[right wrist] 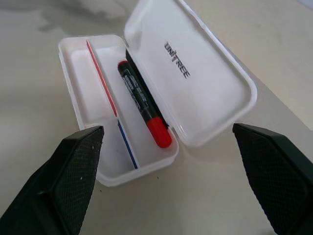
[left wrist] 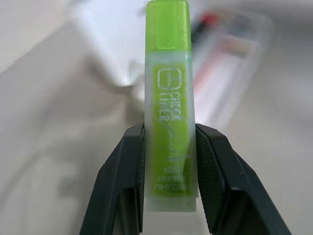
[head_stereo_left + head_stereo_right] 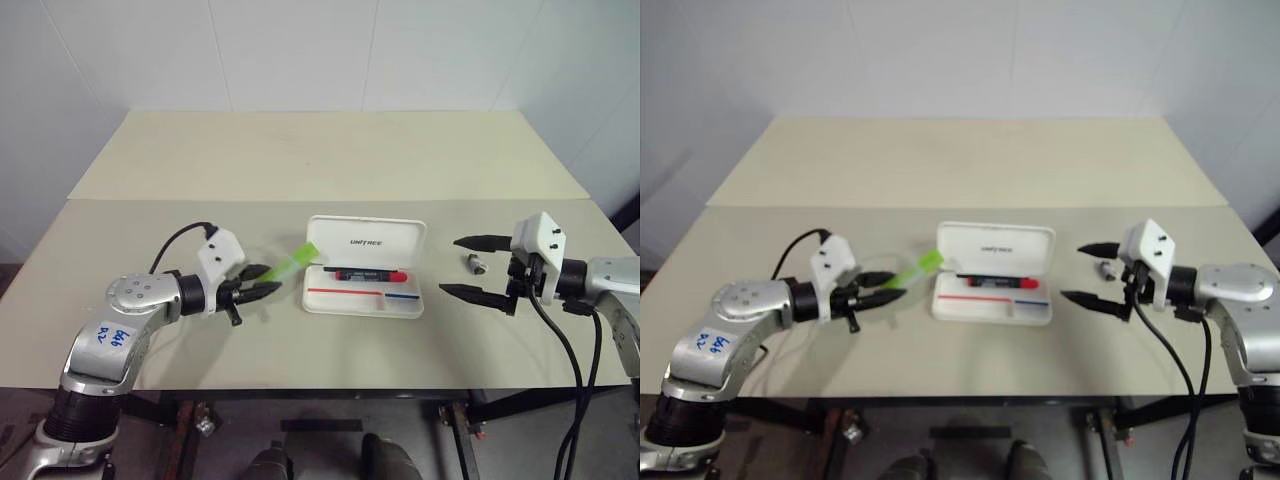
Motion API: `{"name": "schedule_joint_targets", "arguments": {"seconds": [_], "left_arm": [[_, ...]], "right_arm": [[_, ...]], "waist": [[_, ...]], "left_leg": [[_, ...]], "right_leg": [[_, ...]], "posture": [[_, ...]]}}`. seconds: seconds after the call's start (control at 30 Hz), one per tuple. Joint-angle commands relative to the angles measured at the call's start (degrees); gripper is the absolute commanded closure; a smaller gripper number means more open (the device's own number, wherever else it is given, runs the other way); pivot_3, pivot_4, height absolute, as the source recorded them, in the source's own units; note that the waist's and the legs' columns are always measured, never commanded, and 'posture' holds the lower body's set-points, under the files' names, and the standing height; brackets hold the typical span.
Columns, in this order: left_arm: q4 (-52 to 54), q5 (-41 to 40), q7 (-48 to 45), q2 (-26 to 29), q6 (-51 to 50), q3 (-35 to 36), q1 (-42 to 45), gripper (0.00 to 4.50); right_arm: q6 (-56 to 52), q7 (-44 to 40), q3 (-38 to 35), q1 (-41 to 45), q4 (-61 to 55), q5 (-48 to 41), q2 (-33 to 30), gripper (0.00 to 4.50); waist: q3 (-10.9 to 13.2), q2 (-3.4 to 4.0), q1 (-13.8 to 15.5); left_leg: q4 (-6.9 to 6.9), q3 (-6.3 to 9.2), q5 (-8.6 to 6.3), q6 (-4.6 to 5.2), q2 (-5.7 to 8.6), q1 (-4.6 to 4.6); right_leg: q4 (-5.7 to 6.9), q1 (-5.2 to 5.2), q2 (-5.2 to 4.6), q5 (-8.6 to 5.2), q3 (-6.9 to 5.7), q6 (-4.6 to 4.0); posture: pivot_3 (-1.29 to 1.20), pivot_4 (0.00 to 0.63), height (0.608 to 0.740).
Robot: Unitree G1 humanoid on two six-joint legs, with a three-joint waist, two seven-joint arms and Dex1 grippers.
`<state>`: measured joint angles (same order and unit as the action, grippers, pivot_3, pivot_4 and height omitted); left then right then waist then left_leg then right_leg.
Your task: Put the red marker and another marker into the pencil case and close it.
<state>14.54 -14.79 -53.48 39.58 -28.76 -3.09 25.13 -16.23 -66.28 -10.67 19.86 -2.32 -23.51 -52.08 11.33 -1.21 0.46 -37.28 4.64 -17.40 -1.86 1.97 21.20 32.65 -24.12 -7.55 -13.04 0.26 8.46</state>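
The light-green highlighter [image 3: 298, 259] is slanted toward the pencil case's lid, so my left gripper should turn it in line with the tray and bring it down into the front compartment [image 3: 340, 304].
The white pencil case [image 3: 366, 240] lies open mid-table, lid raised at the back. Inside its tray, along the hinge, lies the red marker [image 3: 370, 273], also seen as the red marker [image 1: 143, 104] in the right wrist view. My left gripper [image 3: 262, 282] is shut on the other marker, a light-green highlighter [image 3: 291, 263], holding it just above the table left of the case, its tip close to the case's left edge. The highlighter [image 2: 169, 117] sits clamped between the black fingers [image 2: 215, 171]. To the right of the case my right gripper [image 3: 472, 266] stands open, holding nothing.
A small grey metal bit [image 3: 477, 264] lies on the table, seen from above between my right gripper's open fingers. The beige table [image 3: 330, 160] stretches far behind the case. Cables hang from both wrists.
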Motion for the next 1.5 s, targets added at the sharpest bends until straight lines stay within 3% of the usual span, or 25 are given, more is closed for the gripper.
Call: {"name": "schedule_joint_targets", "arguments": {"seconds": [0.03,0.3,0.43,0.7,0.87,1.17,1.5], "left_arm": [[-5.4,2.3,-5.6,0.6,9.0,-3.7,5.6,3.45],[-20.2,4.8,-20.6,-2.1,16.9,-13.7,20.6,3.45],[-29.1,7.8,-21.5,-5.7,19.5,-15.9,27.4,3.45],[-37.9,12.9,-19.0,-13.4,22.8,-18.1,32.7,3.45],[-37.5,14.8,-19.4,-15.0,20.9,-19.3,33.0,3.45],[-30.3,18.2,-18.8,-11.8,12.2,-20.7,29.0,3.45],[-28.6,19.8,-17.4,-12.6,10.8,-21.2,27.7,3.45]], "right_arm": [[0.1,0.9,-3.9,-1.4,-3.1,-1.1,-1.5,0.0],[-3.1,4.0,-8.0,-7.2,-9.1,-2.7,-1.5,0.0],[-4.2,5.2,-10.5,-10.1,-11.3,-3.2,-1.5,0.0],[-6.3,8.0,-12.6,-13.7,-15.4,-4.4,-0.6,0.0],[-7.0,9.4,-13.3,-15.0,-16.9,-5.1,-0.5,0.0],[-7.2,11.1,-13.3,-16.3,-18.2,-5.9,-0.2,0.0],[-7.2,12.5,-12.2,-15.7,-18.9,-6.2,0.6,0.0]], "waist": [[0.0,0.0,0.1],[0.0,0.01,0.0],[0.0,0.0,-0.1],[0.0,0.0,-0.1],[0.0,0.0,-0.3],[0.0,0.0,-0.5],[0.0,0.0,-0.2]], "left_leg": [[-0.02,0.0,0.0,0.0,0.0,0.0],[-0.06,-0.19,-0.19,0.36,-0.01,-0.02],[-0.13,-0.27,-0.24,0.45,-0.02,0.02],[-0.27,-0.32,-0.28,0.52,0.0,0.04],[-0.3,-0.32,-0.29,0.53,-0.01,0.04],[-0.37,-0.34,-0.3,0.55,-0.01,0.03],[-0.47,-0.34,-0.3,0.55,0.0,0.05]], "right_leg": [[0.01,0.0,0.0,0.01,0.0,0.01],[0.29,-0.01,0.01,0.06,0.05,0.11],[0.25,-0.01,0.01,0.07,0.07,0.14],[0.26,0.0,-0.01,0.11,0.13,0.23],[0.28,0.0,0.0,0.13,0.14,0.25],[0.35,0.0,0.01,0.14,0.2,0.28],[0.38,0.01,0.01,0.16,0.21,0.32]], "posture": [[0.0,0.15,0.74],[0.0,0.15,0.74],[0.0,0.15,0.74],[0.0,0.15,0.74],[0.0,0.15,0.74],[0.0,0.15,0.74],[0.0,0.15,0.74]]}}
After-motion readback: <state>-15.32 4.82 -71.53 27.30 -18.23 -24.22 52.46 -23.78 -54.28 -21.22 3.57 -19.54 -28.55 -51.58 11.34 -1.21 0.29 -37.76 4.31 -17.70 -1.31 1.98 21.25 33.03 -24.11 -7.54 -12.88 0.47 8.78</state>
